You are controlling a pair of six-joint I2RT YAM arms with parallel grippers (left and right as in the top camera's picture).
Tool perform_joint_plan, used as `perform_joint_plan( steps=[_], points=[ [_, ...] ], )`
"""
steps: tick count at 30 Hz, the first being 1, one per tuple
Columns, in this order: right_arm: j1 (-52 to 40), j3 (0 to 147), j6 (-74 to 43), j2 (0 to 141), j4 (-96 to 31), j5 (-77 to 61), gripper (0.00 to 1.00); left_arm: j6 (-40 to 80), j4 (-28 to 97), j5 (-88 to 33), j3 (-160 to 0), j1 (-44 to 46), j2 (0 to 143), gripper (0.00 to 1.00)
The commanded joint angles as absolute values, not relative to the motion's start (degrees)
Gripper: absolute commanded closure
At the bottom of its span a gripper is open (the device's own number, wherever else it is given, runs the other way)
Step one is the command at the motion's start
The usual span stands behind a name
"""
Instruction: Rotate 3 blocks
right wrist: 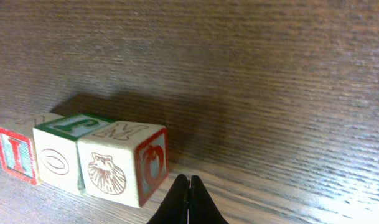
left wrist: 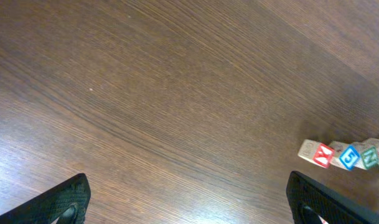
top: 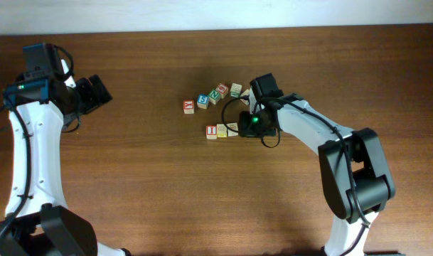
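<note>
My right gripper is at the shell block (top: 233, 130) and the "I" block's outer end (top: 207, 132) is free, so next my left gripper steadies that end before I turn the row.
Three light-wood blocks lie in a tight row at mid-table: one with a red "I" face (right wrist: 15, 154) (top: 211, 131), a middle one with a faint orange ring and a green top (right wrist: 57, 157) (top: 222, 131), and one with an orange shell face and a red side (right wrist: 117, 167) (top: 232, 128). My right gripper (right wrist: 188, 182) (top: 240, 129) is shut on nothing, its tips low over the table just right of the shell block's red side. My left gripper (left wrist: 189, 205) (top: 102, 92) hangs open and empty over bare wood at the far left.
A curved line of several other letter cubes, red, blue and green, runs behind the row (top: 215, 95), with its left end showing in the left wrist view (left wrist: 345, 155). The table's far edge (top: 216, 30) meets a white wall.
</note>
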State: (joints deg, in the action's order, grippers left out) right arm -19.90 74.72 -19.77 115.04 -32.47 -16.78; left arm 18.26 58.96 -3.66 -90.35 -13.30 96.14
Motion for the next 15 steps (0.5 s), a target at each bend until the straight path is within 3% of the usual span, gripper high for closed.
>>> perform_joint_plan(
  steps=[1, 9, 10, 11, 12, 13, 14, 15],
  points=[
    [-21.96, 74.26, -20.43, 115.04, -32.01, -17.8, 0.96, 19.07, 59.42, -6.66, -91.44, -13.3, 96.66, 0.01],
    [-22.0, 74.26, -20.43, 115.04, -32.08, -18.83, 0.96, 19.07, 60.16, -8.23, -91.44, -13.28, 96.66, 0.0],
    [-21.45, 74.26, -20.45, 115.02, -32.08, -18.72, 0.96, 19.11, 60.99, -9.58, -91.29, -13.1, 96.68, 0.18],
    [-20.43, 74.26, -20.49, 115.02, -32.12, -18.96, 0.96, 19.11, 60.95, -11.22, -90.59, -12.43, 96.71, 0.4],
    [-19.66, 74.26, -20.56, 115.02, -32.29, -19.38, 0.96, 19.59, 60.71, -11.16, -89.65, -11.14, 96.95, 0.7],
    [-18.48, 74.26, -20.64, 115.02, -32.58, -20.49, 0.96, 19.7, 59.92, -11.16, -88.23, -9.54, 97.32, 0.88],
    [-17.85, 74.26, -20.6, 115.02, -32.53, -21.63, 0.96, 19.7, 58.96, -11.16, -86.74, -7.6, 97.86, 1.0],
    [-17.61, 74.26, -20.4, 115.02, -32.47, -22.17, 0.96, 19.7, 57.1, -11.16, -84.77, -4.99, 98.7, 1.0]
  ],
)
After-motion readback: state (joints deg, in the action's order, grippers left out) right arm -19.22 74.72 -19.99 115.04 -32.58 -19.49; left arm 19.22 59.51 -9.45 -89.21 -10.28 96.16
